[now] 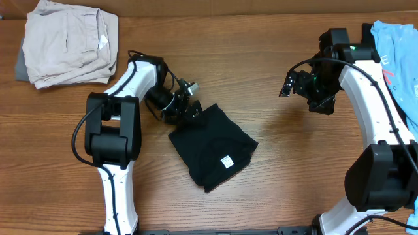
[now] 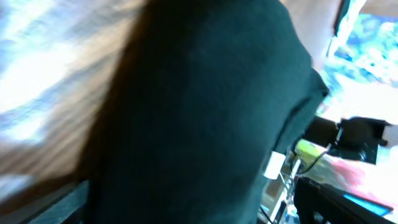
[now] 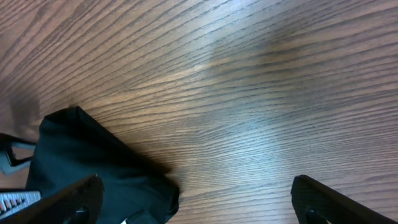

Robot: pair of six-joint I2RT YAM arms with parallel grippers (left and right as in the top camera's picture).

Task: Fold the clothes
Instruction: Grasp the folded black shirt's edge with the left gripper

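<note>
The layers of the black T-shirt (image 2: 202,106) lie tucked close (image 2: 300,117) beside the white label. The T-shirt should stay together as one folded packet when I lift and carry it.
The clothes (image 1: 212,147), a black T-shirt, lie folded into a compact rectangle at the table's middle, white neck label (image 1: 226,161) facing up. My left gripper (image 1: 189,108) sits low at the shirt's upper left corner, jaws wide; I see no cloth pinched between them. The blurred left wrist view is mostly filled by the black cloth (image 2: 205,112), with the label (image 2: 273,165) at its edge and my left gripper (image 2: 199,211) spread around it. My right gripper (image 1: 285,86) hovers open over bare wood right of the shirt. In the right wrist view, its jaws (image 3: 196,199) stand wide and empty, the shirt (image 3: 87,155) at lower left.
A beige folded garment (image 1: 68,42) lies at the back left corner. A light-blue shirt with red print (image 1: 398,52) lies at the right edge behind the right arm. Bare wooden tabletop (image 1: 274,183) surrounds the black shirt.
</note>
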